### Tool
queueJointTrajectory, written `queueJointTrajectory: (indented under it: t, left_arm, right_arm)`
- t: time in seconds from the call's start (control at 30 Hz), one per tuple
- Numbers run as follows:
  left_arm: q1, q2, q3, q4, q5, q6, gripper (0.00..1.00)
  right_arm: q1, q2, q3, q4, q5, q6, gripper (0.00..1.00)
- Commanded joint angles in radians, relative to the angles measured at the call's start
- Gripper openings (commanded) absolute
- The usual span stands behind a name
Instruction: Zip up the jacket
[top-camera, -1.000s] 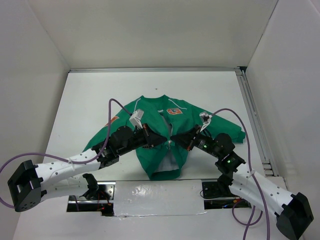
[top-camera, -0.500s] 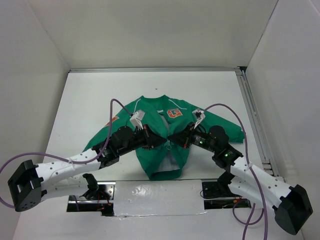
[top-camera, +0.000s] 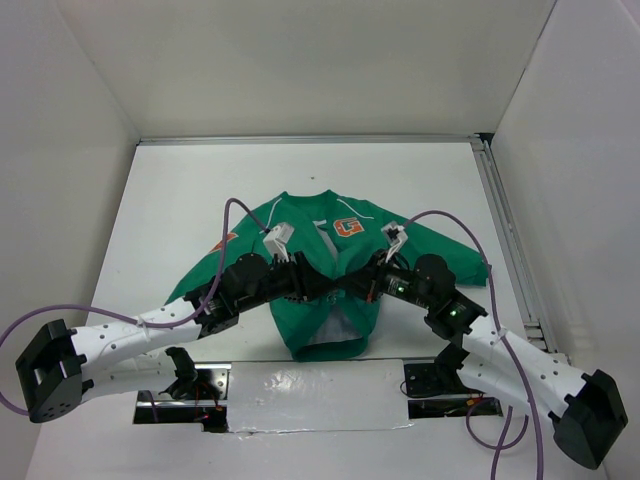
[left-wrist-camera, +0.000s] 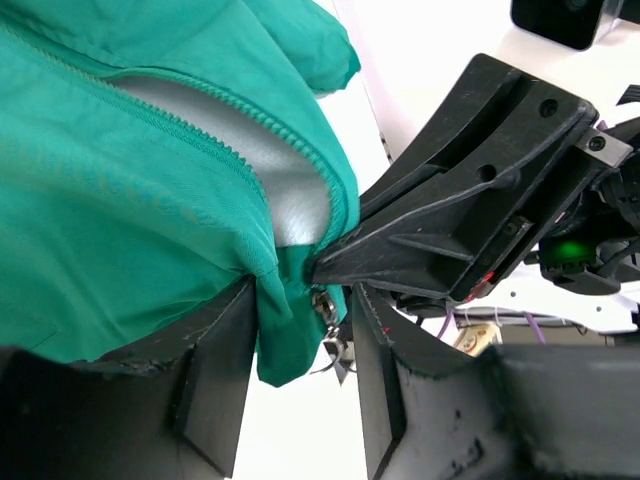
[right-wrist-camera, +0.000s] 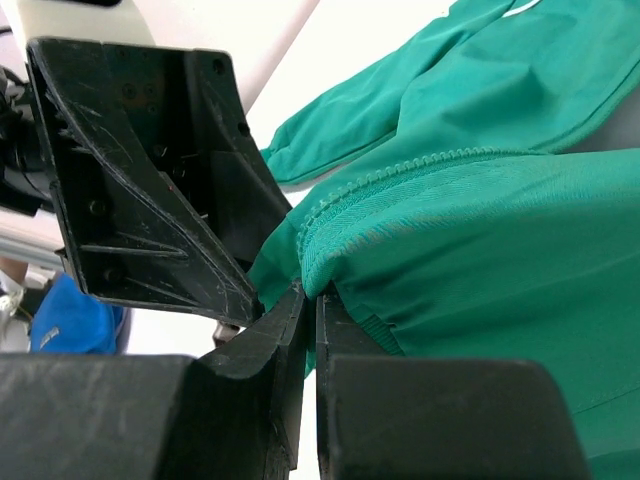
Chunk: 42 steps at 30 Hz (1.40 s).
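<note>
The zipper slider is between my left gripper's open fingers, so next I move that gripper down and pinch just the jacket's hem corner beneath the slider.
The green jacket lies front-up on the white table, its orange G patch near the collar. Both grippers meet at the lower front opening. My left gripper is open; the hem corner and the metal zipper slider hang between its fingers, the fabric against one pad. My right gripper is shut on the jacket's front edge just below the zipper teeth. White lining shows between the open zipper halves. The left finger stands right beside the right gripper.
White walls enclose the table on three sides. A metal rail runs along the right edge. Purple cables arch over both arms. A grey taped strip lies between the arm bases at the near edge.
The left gripper has gone from shut to open at the hem. The right gripper has moved left, up against the left one, still pinching the jacket edge.
</note>
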Motion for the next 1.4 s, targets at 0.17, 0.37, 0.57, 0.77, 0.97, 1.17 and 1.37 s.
queueJointTrajectory:
  t: [0.17,0.37,0.57,0.77,0.97,1.17,1.37]
  left_arm:
    - [-0.006,0.011,0.069,0.049,0.062,0.022,0.37]
    - [0.009,-0.032,0.024,0.067,0.091,0.008,0.43]
    - [0.018,-0.052,0.007,0.088,0.144,0.023,0.49]
    - [0.021,-0.018,0.021,0.093,0.167,0.042,0.35]
    - [0.021,0.023,0.064,0.053,0.162,0.050,0.45]
    - [0.021,0.046,0.078,0.036,0.168,0.054,0.28]
    - [0.021,0.035,0.069,0.044,0.181,0.057,0.34]
  right_arm:
    - [0.057,-0.021,0.033,0.017,0.084,0.001,0.00]
    - [0.058,-0.053,0.021,-0.006,0.150,0.011,0.00]
    - [0.057,-0.045,0.013,0.030,0.121,0.027,0.00]
    - [0.055,-0.045,0.018,0.054,0.119,0.036,0.00]
    - [0.057,-0.055,0.018,0.061,0.115,0.050,0.00]
    - [0.057,-0.062,0.008,0.063,0.124,0.065,0.00]
    - [0.057,-0.055,0.014,0.032,0.138,0.057,0.00]
